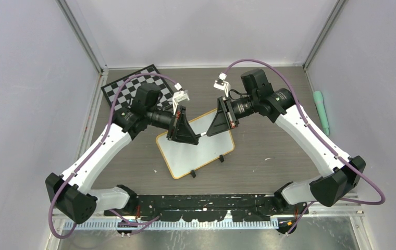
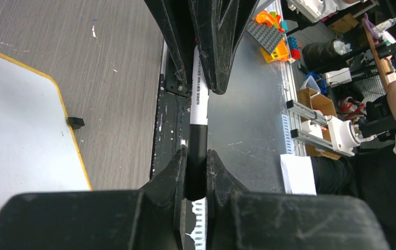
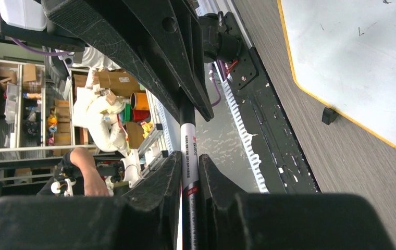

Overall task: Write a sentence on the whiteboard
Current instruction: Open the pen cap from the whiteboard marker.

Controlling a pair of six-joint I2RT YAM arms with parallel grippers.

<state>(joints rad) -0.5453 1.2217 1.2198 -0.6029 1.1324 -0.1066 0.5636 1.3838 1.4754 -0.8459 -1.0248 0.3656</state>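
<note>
My left gripper is holding the black cap, which covers the marker's tip. My right gripper should pull the marker's body back out of the cap before writing.
The whiteboard lies flat mid-table, white with an orange-tan rim; also in the left wrist view and the right wrist view. Its visible surface has a few small dark pen marks. Both grippers meet above its middle, tip to tip, with a marker between them. My left gripper is shut on the marker's black cap. My right gripper is shut on the white printed barrel. In each wrist view the opposite gripper covers the marker's far end.
A black-and-white chessboard lies at the back left, behind the left arm. A teal cylinder rests against the right wall. Two black foot clips stick out from the whiteboard's near edge. The black base rail runs along the front.
</note>
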